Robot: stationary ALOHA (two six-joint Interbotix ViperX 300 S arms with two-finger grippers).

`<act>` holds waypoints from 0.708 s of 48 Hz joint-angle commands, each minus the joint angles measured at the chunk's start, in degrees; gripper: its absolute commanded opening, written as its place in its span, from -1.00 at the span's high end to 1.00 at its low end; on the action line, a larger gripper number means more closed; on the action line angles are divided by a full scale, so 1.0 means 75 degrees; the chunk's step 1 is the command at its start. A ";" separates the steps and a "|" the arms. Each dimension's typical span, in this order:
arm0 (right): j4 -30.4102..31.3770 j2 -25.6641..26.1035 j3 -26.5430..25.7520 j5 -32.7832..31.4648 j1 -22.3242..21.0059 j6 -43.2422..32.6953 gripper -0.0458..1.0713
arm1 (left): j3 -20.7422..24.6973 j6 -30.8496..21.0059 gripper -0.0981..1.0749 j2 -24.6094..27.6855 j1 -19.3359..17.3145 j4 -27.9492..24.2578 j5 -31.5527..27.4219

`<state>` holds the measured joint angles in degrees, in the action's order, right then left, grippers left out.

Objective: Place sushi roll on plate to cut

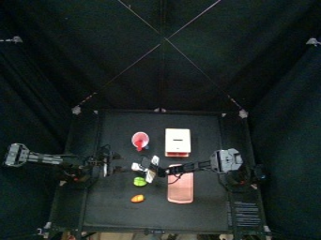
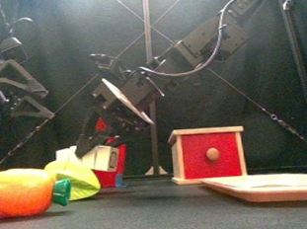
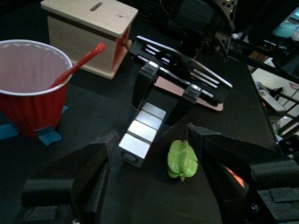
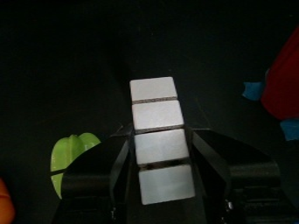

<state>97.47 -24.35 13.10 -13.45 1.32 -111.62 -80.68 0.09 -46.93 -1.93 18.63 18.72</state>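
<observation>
I expect the sushi roll (image 4: 162, 143) to stay together as a straight bar when I lift it, because its white segments line up closely between dark lines (image 4: 160, 131).
The sushi roll (image 4: 159, 140) is a white bar crossed by dark lines. It is held up off the black table beside the small green lump (image 4: 73, 157). My right gripper (image 4: 162, 144) is closed on the roll, one jaw touching it on each side. The top view shows this gripper (image 1: 158, 172) reaching in over the roll (image 1: 153, 168). The plate (image 1: 183, 192), a salmon-pink board, lies bare near the front right. My left gripper (image 3: 158, 166) is open and holds nothing, facing the roll (image 3: 139, 136) from the left.
A red cup (image 1: 141, 141) with a straw and a white box (image 1: 178, 141) stand at the back of the table. An orange lump (image 1: 137, 199) lies in front of the green lump (image 1: 139, 181). The right arm stretches over the board's far end.
</observation>
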 commanded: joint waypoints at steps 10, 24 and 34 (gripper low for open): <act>-0.0574 0.0867 0.0328 -0.0305 -0.0012 0.0000 -0.10 | 0.0117 0.0012 -0.83 0.0012 -0.0105 -0.0117 0.0023; -0.1629 0.1723 0.1266 -0.1125 0.0305 0.0000 -0.10 | 0.0094 -0.0023 -0.83 0.0012 -0.0129 -0.0094 0.0023; -0.2602 0.2203 0.1898 -0.2074 0.0820 -0.0012 -0.10 | 0.0094 -0.0047 -0.83 0.0012 -0.0129 -0.0094 0.0023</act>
<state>80.86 -11.78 26.63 -25.84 5.63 -111.62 -80.68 -0.18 -46.93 -2.81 18.02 18.72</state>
